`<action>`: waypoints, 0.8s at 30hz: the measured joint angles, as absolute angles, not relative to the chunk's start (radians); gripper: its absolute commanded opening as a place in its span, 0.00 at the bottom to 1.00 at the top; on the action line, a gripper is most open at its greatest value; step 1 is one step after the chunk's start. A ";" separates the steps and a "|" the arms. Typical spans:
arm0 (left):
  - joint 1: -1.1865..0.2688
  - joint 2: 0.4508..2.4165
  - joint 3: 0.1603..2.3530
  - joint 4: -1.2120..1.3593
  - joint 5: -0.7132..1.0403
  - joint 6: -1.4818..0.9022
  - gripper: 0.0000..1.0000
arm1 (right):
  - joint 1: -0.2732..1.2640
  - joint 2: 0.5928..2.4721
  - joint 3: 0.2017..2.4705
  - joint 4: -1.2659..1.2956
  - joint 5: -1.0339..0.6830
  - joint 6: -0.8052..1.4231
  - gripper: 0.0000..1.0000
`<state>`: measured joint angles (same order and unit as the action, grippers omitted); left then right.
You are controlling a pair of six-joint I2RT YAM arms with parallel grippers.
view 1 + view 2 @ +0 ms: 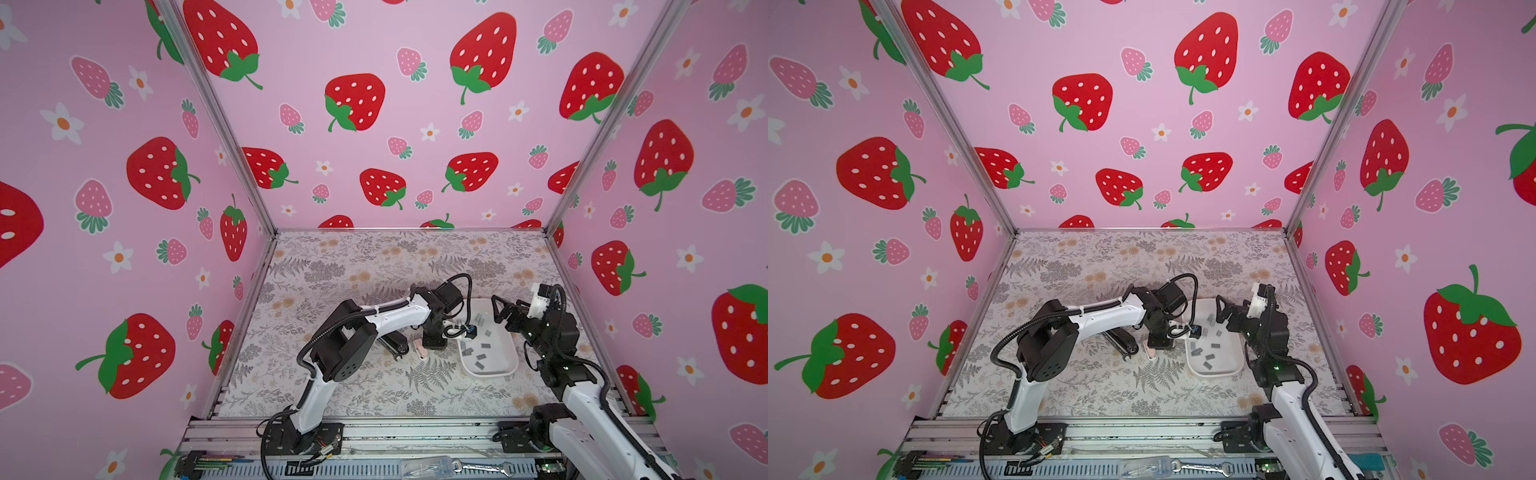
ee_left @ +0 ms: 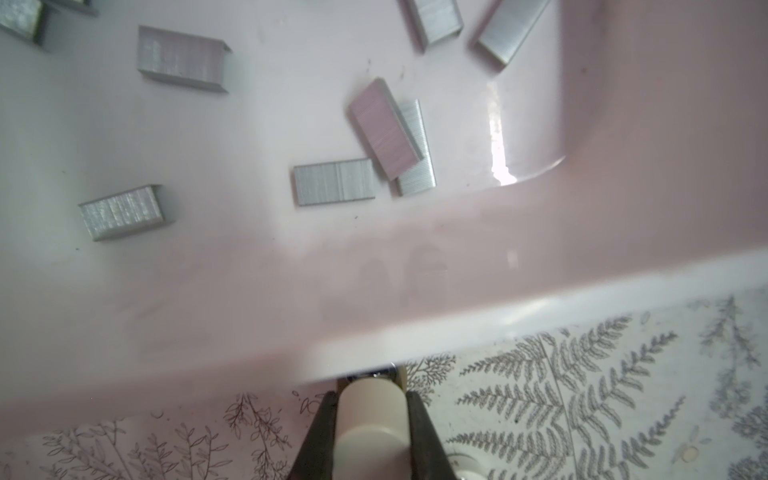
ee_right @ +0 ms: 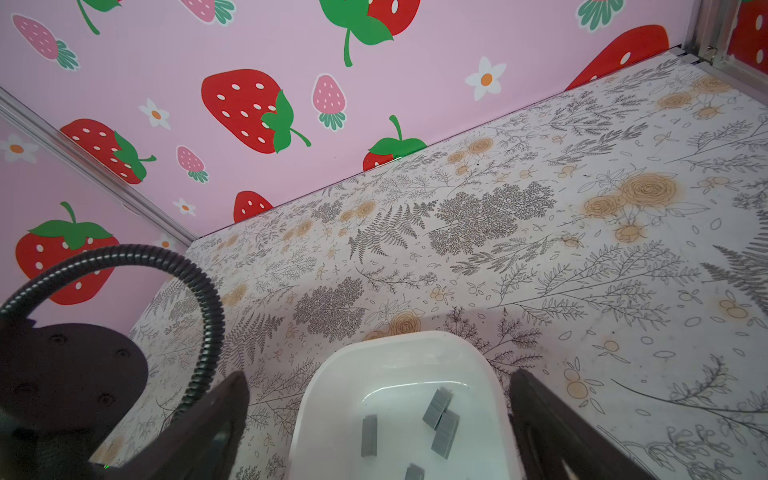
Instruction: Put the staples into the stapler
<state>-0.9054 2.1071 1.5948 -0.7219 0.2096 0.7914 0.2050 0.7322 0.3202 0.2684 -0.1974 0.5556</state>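
My left gripper has the small beige stapler [image 2: 372, 420] low by the tray's rim [image 2: 360, 353]. I should raise it clear and open it with my right gripper.
The staples [image 2: 334, 181] are short grey metal strips, several of them loose in a white tray [image 1: 490, 371]; they also show in the right wrist view, staples [image 3: 440, 409]. The stapler [image 1: 392, 347] is long and black, lies on the mat left of the tray and is mostly hidden under my left arm. My left gripper [image 2: 371, 395] points down beside the tray's left rim, shut on a small beige stapler-like item [image 2: 371, 419]. My right gripper [image 1: 500, 311] hovers open over the tray's far end with nothing between its fingers.
Pink strawberry walls close in the floral mat [image 1: 374, 266] on three sides. A wrench [image 1: 478, 467] and a clear bag lie on the metal rail in front. The left arm's black cable [image 3: 199, 291] loops near my right gripper.
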 measured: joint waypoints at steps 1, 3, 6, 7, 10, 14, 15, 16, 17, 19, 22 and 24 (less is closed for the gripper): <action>-0.903 2.093 1.580 -0.707 0.208 0.789 0.00 | 0.205 0.725 0.319 0.271 -0.203 0.556 0.95; -0.896 2.028 1.523 -0.668 0.193 0.780 0.00 | 0.206 0.701 0.310 0.292 -0.231 0.556 0.90; -0.875 1.876 1.415 -0.595 0.172 0.749 0.00 | 0.223 0.673 0.301 0.323 -0.278 0.558 0.82; -0.867 1.824 1.383 -0.564 0.163 0.733 0.00 | 0.235 0.672 0.301 0.334 -0.291 0.557 0.81; -0.844 1.656 1.285 -0.447 0.113 0.666 0.00 | 0.297 0.678 0.301 0.364 -0.316 0.556 0.79; -0.831 1.476 1.161 -0.310 0.014 0.538 0.00 | 0.421 0.714 0.303 0.399 -0.319 0.554 0.76; -0.831 1.439 1.129 -0.283 0.001 0.504 0.00 | 0.453 0.726 0.304 0.409 -0.315 0.554 0.75; -0.832 1.409 1.102 -0.267 -0.007 0.475 0.00 | 0.481 0.738 0.305 0.417 -0.313 0.553 0.74; -0.832 1.373 1.069 -0.248 -0.013 0.440 0.00 | 0.516 0.751 0.307 0.428 -0.310 0.552 0.74; -0.832 1.317 1.011 -0.218 -0.007 0.384 0.00 | 0.578 0.777 0.312 0.449 -0.294 0.551 0.73; -0.832 1.248 0.934 -0.174 0.029 0.323 0.00 | 0.667 0.818 0.323 0.486 -0.264 0.551 0.69; -0.832 1.219 0.901 -0.154 0.059 0.290 0.00 | 0.719 0.854 0.332 0.509 -0.245 0.550 0.63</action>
<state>-0.8322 1.2186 0.9012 -0.1539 0.0589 0.2901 0.7185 0.8536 0.3321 0.5095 -0.2451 0.5499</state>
